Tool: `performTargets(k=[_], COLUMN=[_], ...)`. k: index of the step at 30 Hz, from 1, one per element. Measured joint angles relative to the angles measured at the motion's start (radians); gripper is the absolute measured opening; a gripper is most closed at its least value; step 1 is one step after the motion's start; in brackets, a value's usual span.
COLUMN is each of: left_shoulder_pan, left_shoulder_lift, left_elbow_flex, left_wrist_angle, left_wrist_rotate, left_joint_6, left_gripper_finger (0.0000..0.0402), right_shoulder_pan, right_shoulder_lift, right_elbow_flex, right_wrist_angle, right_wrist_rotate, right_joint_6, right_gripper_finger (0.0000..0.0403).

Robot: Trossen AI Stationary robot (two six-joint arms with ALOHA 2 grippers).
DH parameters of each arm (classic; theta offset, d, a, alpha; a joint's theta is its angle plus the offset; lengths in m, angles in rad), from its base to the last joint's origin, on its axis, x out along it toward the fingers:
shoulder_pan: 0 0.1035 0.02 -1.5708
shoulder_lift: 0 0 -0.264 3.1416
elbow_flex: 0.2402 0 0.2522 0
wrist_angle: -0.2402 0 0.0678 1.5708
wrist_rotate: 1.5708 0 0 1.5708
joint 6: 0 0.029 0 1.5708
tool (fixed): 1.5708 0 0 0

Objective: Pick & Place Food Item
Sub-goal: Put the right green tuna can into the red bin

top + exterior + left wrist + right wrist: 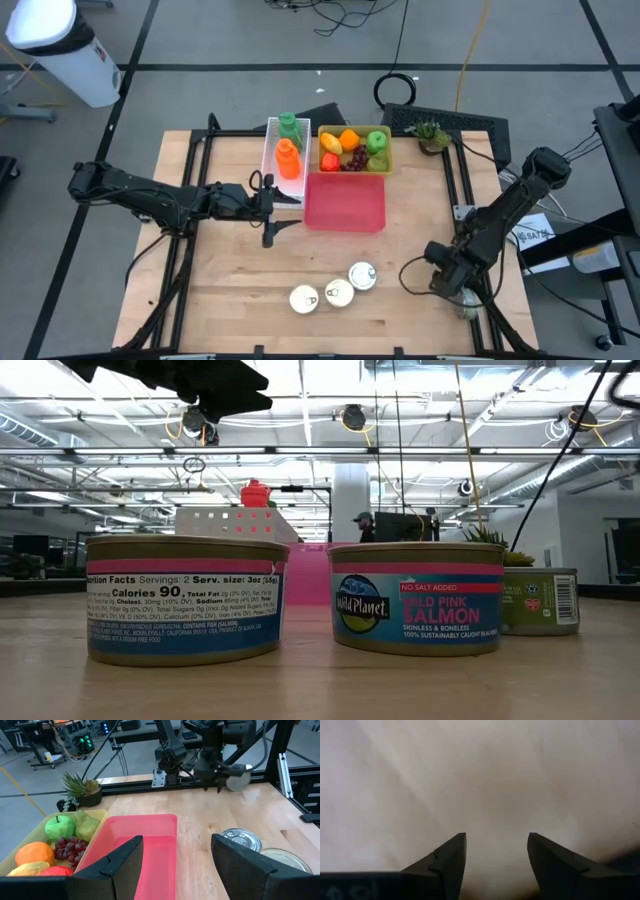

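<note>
The can stands on edge [467,300] next to the frame rail, outside the fingers of my right gripper. I should move outward over the table, turn, and grab the can across its flat ends [238,781].
Three salmon cans [338,293] stand upright near the table's front edge, large in the low view [418,597]. Another can [466,301] sits at the near right corner, its silver lid [237,780] showing in the left wrist view. My right gripper [450,280] points down just beside that can and is open [496,837], with only a pale blurred surface below its fingers. My left gripper [272,210] hovers open [176,842] at the left side of the pink bin [345,202], pointing toward the table's right.
A yellow tray of fruit [354,148] and a white tray with an orange and a green bottle [287,150] stand behind the pink bin. A small potted plant [432,135] is at the far right. Bare wood lies between the bin and the cans.
</note>
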Motion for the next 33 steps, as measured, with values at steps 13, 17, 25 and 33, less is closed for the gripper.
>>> performTargets(k=[13, 17, 25, 33], left_shoulder_pan=[0.0, 0.0, 0.0, 0.0], left_shoulder_lift=[0.0, 0.0, 0.0, 0.0], left_elbow_flex=[0.0, 0.0, 0.0, 0.0], left_wrist_angle=[0.005, 0.006, 0.006, 0.006], left_wrist_rotate=[0.0, 0.0, 0.0, 0.0], left_joint_6=[0.0, 0.0, 0.0, 0.0], left_gripper_finger=[0.0243, 0.0243, 0.0243, 0.0243], right_shoulder_pan=[-0.118, -0.166, -0.226, -0.184], right_shoulder_lift=[-0.001, -0.001, -0.013, 0.123], right_elbow_flex=[-0.117, -0.126, -0.13, -0.127], right_wrist_angle=[0.181, 0.304, 1.19, 2.049], right_wrist_rotate=[0.024, 0.023, 0.194, 0.087], right_joint_6=[0.048, -0.129, -0.507, -1.454], right_gripper_finger=[0.0196, 0.0196, 0.0196, 0.0196])
